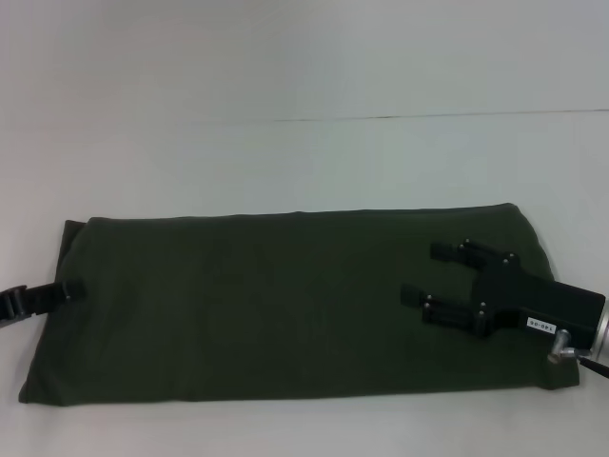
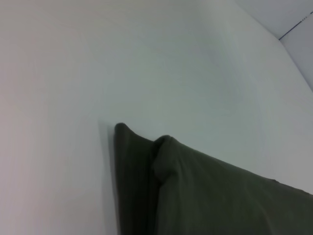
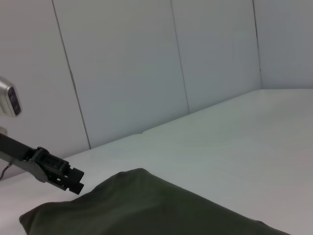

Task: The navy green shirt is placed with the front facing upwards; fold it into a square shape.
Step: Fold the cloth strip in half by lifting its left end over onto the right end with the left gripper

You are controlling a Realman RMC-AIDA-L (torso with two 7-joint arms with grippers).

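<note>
The shirt's end is too far under my left gripper's fingers, which are past the jutting lower layer (image 1: 68, 239), so I should back off and take both layers (image 1: 48, 326) together.
The dark green shirt (image 1: 285, 305) lies on the white table as a long flat rectangle, plain green side up, with no lettering showing. My right gripper (image 1: 423, 273) is over the shirt's right part, open, its two black fingers spread and pointing left with nothing between them. My left gripper (image 1: 68, 291) reaches in from the left and sits at the shirt's left edge; it also shows in the right wrist view as the left gripper (image 3: 68, 177) by the shirt (image 3: 146, 205). In the left wrist view a folded corner of the shirt (image 2: 161, 186) shows.
The white table (image 1: 304, 162) stretches beyond the shirt to a seam line at the back. White wall panels (image 3: 127, 68) stand behind the table.
</note>
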